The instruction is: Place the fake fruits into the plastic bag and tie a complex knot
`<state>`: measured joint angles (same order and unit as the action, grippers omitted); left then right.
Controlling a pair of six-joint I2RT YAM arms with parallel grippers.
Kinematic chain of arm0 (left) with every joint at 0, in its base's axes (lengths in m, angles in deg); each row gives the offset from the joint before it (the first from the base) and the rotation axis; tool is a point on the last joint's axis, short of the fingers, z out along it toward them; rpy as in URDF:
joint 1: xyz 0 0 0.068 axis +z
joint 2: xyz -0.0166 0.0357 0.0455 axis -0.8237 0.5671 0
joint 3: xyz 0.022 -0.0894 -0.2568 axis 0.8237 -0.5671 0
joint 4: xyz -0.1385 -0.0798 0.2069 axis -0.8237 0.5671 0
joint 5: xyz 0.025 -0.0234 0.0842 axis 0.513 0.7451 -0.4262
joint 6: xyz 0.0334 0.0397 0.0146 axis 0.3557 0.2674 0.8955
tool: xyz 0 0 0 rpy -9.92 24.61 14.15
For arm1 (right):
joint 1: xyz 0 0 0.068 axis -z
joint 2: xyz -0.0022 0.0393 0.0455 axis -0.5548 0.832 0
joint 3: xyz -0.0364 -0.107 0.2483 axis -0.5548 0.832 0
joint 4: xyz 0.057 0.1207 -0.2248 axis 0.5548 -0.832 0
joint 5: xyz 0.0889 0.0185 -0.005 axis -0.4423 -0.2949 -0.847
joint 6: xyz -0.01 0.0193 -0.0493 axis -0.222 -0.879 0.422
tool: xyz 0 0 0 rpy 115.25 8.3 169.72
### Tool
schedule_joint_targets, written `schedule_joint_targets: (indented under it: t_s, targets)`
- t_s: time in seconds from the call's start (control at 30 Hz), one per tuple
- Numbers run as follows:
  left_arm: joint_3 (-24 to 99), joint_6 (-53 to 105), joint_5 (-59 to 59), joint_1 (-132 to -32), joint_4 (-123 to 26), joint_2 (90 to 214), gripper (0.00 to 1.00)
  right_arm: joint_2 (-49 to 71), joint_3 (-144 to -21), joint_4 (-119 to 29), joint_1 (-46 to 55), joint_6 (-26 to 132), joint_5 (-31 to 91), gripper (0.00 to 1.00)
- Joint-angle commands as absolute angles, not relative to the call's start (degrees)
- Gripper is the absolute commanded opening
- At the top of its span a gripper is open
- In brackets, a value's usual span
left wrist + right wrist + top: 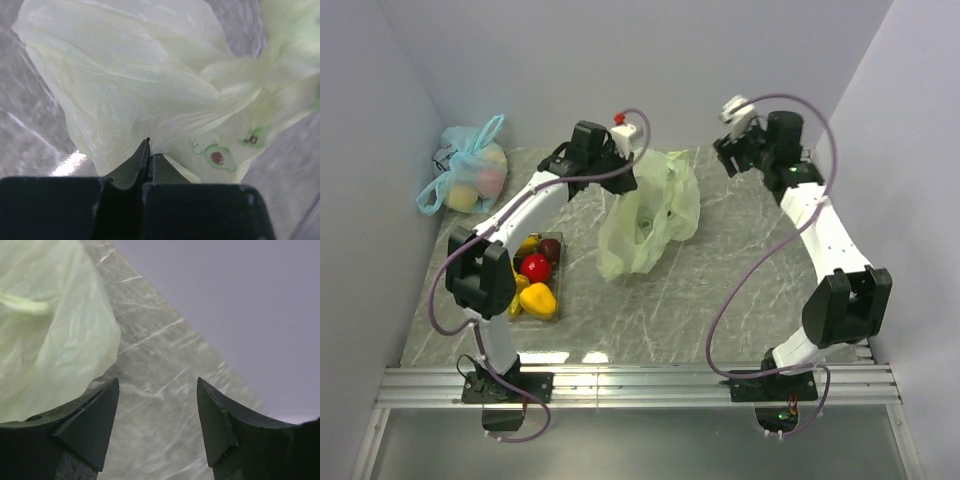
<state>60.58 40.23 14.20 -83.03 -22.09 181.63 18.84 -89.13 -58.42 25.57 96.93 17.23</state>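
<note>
A fold of the bag [638, 184] is in my left gripper on the fruits' side, so my right gripper should grab the bag's opposite edge [686, 172] to free my left gripper.
The pale green plastic bag [650, 215] hangs crumpled in the middle of the table, lifted at its upper left edge. My left gripper [623, 172] is shut on a fold of the bag [150, 90], jaws pressed together at the film [148, 150]. An avocado print shows on the bag [216, 156]. My right gripper [728, 155] is open and empty near the back wall, right of the bag [45, 325]. The fake fruits [535, 275], a red apple, yellow pieces and dark ones, lie in a clear tray [560, 272] at the left.
A light blue knotted bag [470, 175] with pale fruits sits at the back left corner. White walls close the left, back and right sides. A metal rail [640, 385] runs along the near edge.
</note>
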Motion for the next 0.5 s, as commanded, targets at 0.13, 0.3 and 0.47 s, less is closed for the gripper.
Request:
schedule_joint_targets:
  t_s: [0.13,0.3,0.47]
  targets:
    - [72.69,0.88,15.42,-78.49,-13.40,190.15,0.00,14.32,-95.34,-82.55,33.43,58.49,9.17,0.75]
    - [69.44,-3.81,19.55,-77.87,-19.02,189.45,0.00,8.87,-86.39,-78.27,30.02,48.88,4.57,0.94]
    - [69.71,-6.71,20.61,-77.87,-19.11,190.33,0.01,10.35,-83.03,-71.69,20.96,45.18,12.73,0.96]
